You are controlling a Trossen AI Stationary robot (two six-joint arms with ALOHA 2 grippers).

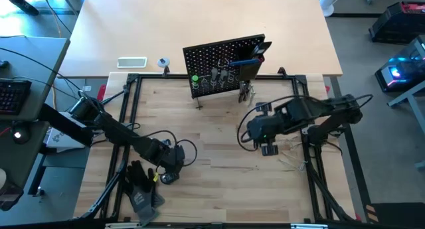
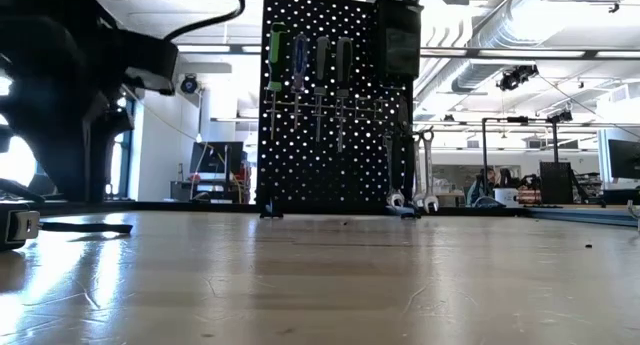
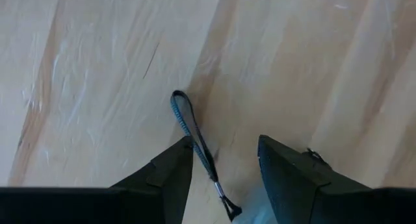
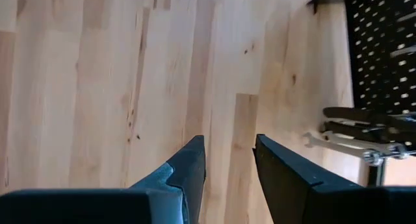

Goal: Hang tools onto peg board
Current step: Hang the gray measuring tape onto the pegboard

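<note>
My left gripper has the strap between its open fingers and the strap's loop free (image 3: 182,106) beyond the fingers. I should go down next until the fingers close at the loop's base (image 3: 213,176).
The black peg board (image 1: 224,64) stands upright on small legs at the table's far middle. On it hang a green-handled screwdriver (image 2: 277,55), a blue one (image 2: 298,60), black-handled ones (image 2: 343,65) and silver wrenches (image 2: 420,175), beside a black box bin (image 2: 398,40). My left gripper (image 3: 224,165) points down, open, near the front left (image 1: 171,166). A blue-black strap loop (image 3: 185,117) lies on the wood between its fingers. My right gripper (image 4: 227,165) hangs open above bare wood, right of centre (image 1: 267,148), nothing between its fingers. My left gripper straddles the strap from above. The strap runs along the inner edge of one finger (image 3: 182,162), and I cannot tell whether they touch. It lies slack on the table.
Black work gloves (image 1: 141,189) lie at the front left, beside the left arm. A small grey-cased thing (image 2: 15,225) with a cord sits on the wood there. A white flat device (image 1: 132,62) lies on the far table to the left of the peg board. Bare wood spans the middle.
</note>
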